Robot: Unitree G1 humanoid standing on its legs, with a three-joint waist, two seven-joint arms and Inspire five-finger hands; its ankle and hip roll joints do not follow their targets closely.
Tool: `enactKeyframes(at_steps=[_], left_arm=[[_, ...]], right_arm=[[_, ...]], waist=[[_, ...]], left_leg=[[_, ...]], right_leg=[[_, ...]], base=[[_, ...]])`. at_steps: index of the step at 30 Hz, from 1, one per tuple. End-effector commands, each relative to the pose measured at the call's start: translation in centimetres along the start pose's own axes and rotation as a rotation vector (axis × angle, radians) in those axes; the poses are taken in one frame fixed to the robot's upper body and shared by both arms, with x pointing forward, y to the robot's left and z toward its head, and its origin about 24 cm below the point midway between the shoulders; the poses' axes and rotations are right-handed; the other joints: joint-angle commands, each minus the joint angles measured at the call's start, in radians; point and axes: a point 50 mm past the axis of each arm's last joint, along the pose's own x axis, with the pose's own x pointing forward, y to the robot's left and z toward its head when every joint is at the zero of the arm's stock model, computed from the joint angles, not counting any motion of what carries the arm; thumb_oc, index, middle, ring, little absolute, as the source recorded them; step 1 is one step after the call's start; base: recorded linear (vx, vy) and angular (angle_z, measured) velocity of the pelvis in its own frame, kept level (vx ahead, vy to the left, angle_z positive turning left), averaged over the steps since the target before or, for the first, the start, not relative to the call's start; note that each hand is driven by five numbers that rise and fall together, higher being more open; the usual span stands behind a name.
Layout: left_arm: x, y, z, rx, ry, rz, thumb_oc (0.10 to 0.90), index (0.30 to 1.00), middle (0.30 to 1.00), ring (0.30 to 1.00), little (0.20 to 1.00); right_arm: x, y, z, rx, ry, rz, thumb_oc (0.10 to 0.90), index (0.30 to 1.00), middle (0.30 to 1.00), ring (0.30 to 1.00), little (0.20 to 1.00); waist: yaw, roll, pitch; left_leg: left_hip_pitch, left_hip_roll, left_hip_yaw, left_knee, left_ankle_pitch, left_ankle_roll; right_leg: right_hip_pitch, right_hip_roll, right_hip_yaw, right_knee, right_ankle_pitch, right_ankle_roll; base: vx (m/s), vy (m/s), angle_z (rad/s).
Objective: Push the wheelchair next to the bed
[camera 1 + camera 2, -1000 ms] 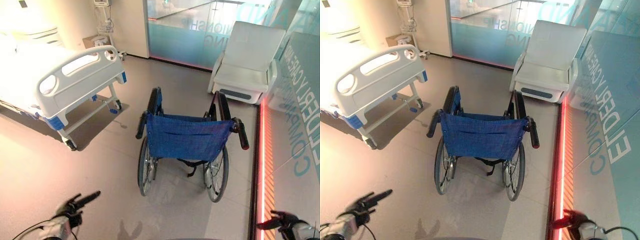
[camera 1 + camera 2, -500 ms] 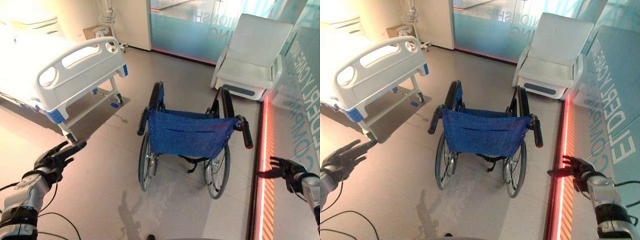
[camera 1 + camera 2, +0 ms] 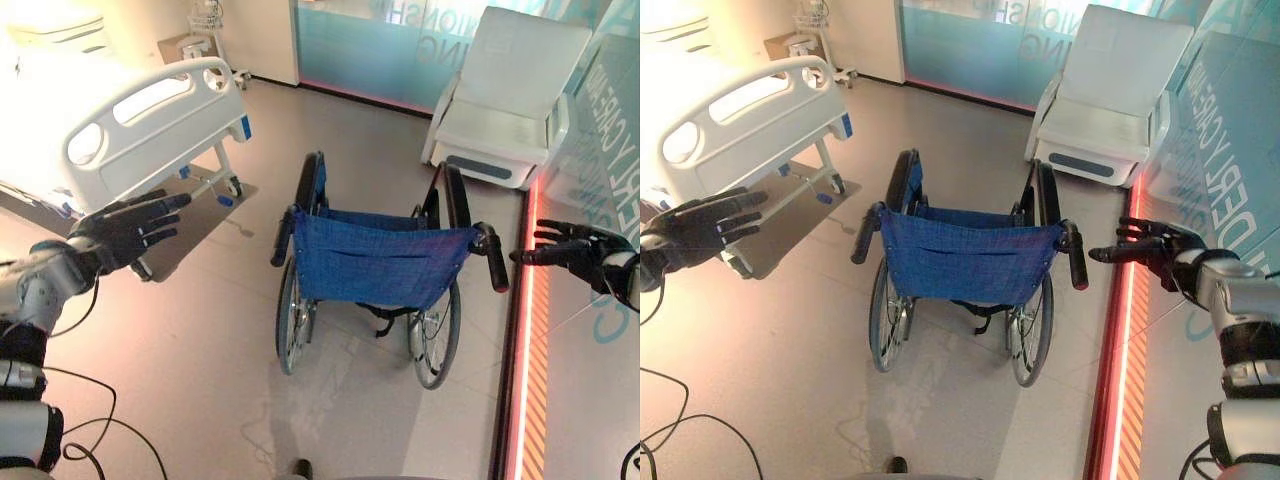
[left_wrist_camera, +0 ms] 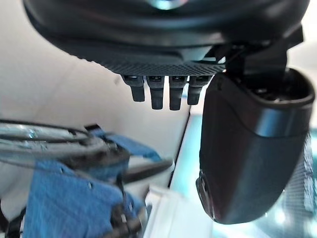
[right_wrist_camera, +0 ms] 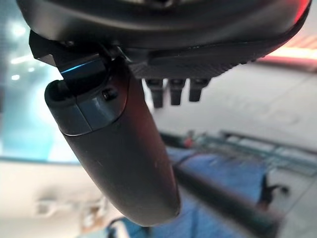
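Observation:
The wheelchair will stay unfolded as it rolls and turns when I push it, because the blue cloth back is stretched wide between the handles.
A wheelchair with a blue cloth back and black push handles stands in the middle of the floor, its back toward me. The white hospital bed with a white footboard stands at the far left. My left hand is raised left of the wheelchair, fingers straight, well apart from its left handle. My right hand hangs open just right of the right handle, a small gap between them. The blue back and a dark handle show past each hand in the wrist views.
A white reclining chair stands at the back right. A glowing red strip runs along the floor by the glass wall on the right. A frosted glass partition closes the back. Bare floor lies between wheelchair and bed.
Both hands have risen and moved forward; the right hand has come up close to the right push handle, the left to handle height. The wheelchair has not moved.

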Motion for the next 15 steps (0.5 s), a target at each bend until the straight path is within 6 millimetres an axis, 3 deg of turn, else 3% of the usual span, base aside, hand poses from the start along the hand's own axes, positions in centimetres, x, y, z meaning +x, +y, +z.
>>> enactKeyframes(at_steps=[1,10,15], left_arm=[[-0.4,-1.6,5.3,-0.035,-0.188,-0.109,0.8,0.9,0.9,0.9,0.9],[1.5,-5.3,6.9,0.018,-0.166,-0.187,0.8,0.9,0.9,0.9,0.9],[2.2,-6.3,6.5,0.035,-0.135,-0.194,0.8,0.9,0.9,0.9,0.9]], right_arm=[[-2.0,-1.2,6.0,-0.06,-0.135,0.027,0.8,0.9,0.9,0.9,0.9],[-0.3,1.3,7.1,-0.038,-0.077,0.109,0.8,0.9,0.9,0.9,0.9],[0.4,2.2,7.2,-0.032,-0.019,0.098,0.8,0.9,0.9,0.9,0.9]], waist=[[-0.003,0.037,-0.099],[0.001,0.034,-0.113],[0.005,0.032,-0.117]], left_leg=[[0.022,-0.015,0.063,0.003,-0.067,-0.037],[0.018,-0.021,0.059,0.003,-0.062,-0.037],[0.018,-0.024,0.058,0.003,-0.063,-0.037]], right_leg=[[-0.048,0.009,-0.02,0.001,0.082,0.013],[-0.049,0.008,-0.027,0.001,0.081,0.012],[-0.049,0.007,-0.031,0.001,0.081,0.013]], base=[[0.0,0.0,0.0],[0.0,0.0,0.0],[0.01,0.003,0.0]])
